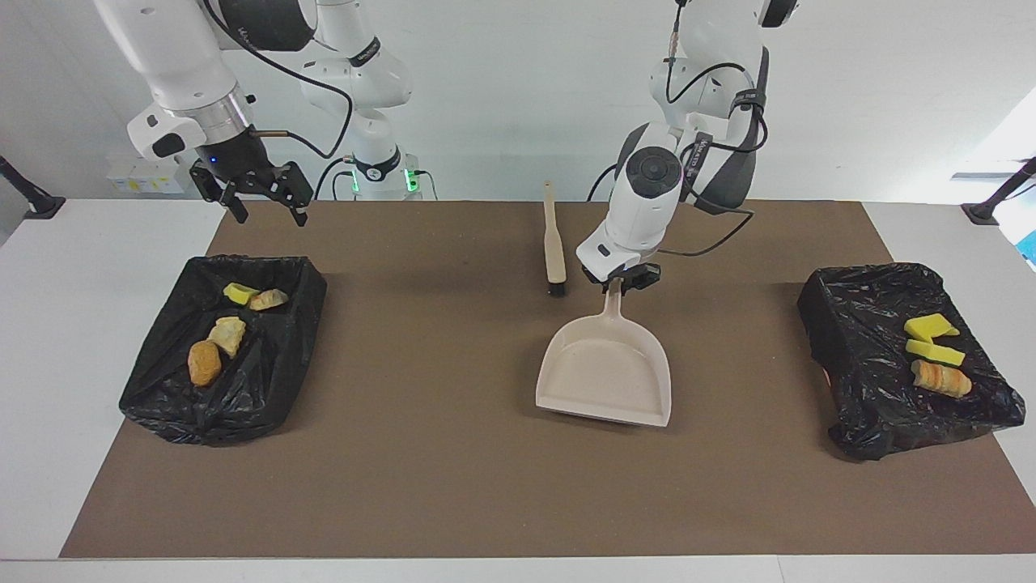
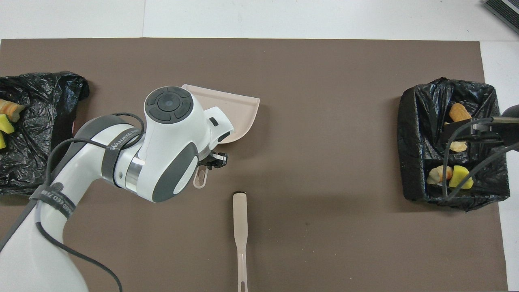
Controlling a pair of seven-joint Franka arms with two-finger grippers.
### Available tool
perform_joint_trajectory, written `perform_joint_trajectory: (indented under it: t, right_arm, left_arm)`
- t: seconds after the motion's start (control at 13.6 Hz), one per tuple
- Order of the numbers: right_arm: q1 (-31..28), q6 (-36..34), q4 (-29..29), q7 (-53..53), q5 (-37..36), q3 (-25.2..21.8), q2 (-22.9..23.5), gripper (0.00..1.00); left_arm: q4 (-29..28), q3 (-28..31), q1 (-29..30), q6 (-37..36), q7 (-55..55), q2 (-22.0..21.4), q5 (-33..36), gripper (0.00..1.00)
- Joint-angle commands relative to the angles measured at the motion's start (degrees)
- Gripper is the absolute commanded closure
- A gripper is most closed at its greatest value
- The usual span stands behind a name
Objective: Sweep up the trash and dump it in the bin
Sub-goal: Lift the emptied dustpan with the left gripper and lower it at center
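The beige dustpan (image 1: 606, 369) is empty and low over clear mat. My left gripper should go on bringing it down until it lies flat past the brush's bristle end (image 1: 556, 288).
My left gripper (image 1: 622, 283) (image 2: 213, 159) is shut on the handle of the beige dustpan (image 1: 607, 372) (image 2: 239, 109), held low over the middle of the mat with its mouth facing away from the robots. The pan is empty. Trash lies in two black-lined bins. The bin (image 1: 267, 389) (image 2: 413, 162) at the right arm's end holds a yellow chunk (image 1: 239, 292) (image 2: 461, 177) and three tan lumps (image 1: 203, 362). The bin (image 1: 850, 324) (image 2: 40, 162) at the left arm's end holds two yellow chunks (image 1: 931, 326) and a bread-like lump (image 1: 940, 378). My right gripper (image 1: 257, 198) hangs open and empty, high over its bin.
A beige brush (image 1: 554, 243) (image 2: 240, 227) lies on the brown mat (image 1: 453, 470) near the robots, beside the dustpan's handle, bristle end toward the middle. White table (image 1: 97, 283) surrounds the mat.
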Motion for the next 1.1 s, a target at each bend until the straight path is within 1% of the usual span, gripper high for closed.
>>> perform_joint_trajectory:
  t: [0.0,0.29,0.44,0.66,1.03]
  right_arm:
    - [-0.29,0.75,-0.88,-1.51,0.76,0.10,-0.85,0.00]
    - [-0.29,0.75,-0.88,-1.51,0.76,0.10,-0.85,0.00]
    - [-0.29,0.75,-0.88,-1.51,0.76,0.10,-0.85,0.00]
    - [-0.29,0.75,-0.88,-1.51,0.76,0.10,-0.85,0.00]
    - [-0.29,0.75,-0.79,-1.51,0.76,0.10,-0.85,0.00]
  left_arm:
    - [4.14,1.06,-1.39,0.16,-3.93,3.30,-1.83,1.00]
    - [6.51,1.06,-2.80,2.88,-8.42,6.38,-1.92,1.00]
    - [10.72,1.06,-4.11,2.88,-10.70,10.32,-1.48,1.00]
    - [13.55,1.06,-4.64,4.28,-13.95,13.76,-1.48,1.00]
    - [13.90,1.06,-5.08,4.82,-14.15,14.30,-1.39,1.00]
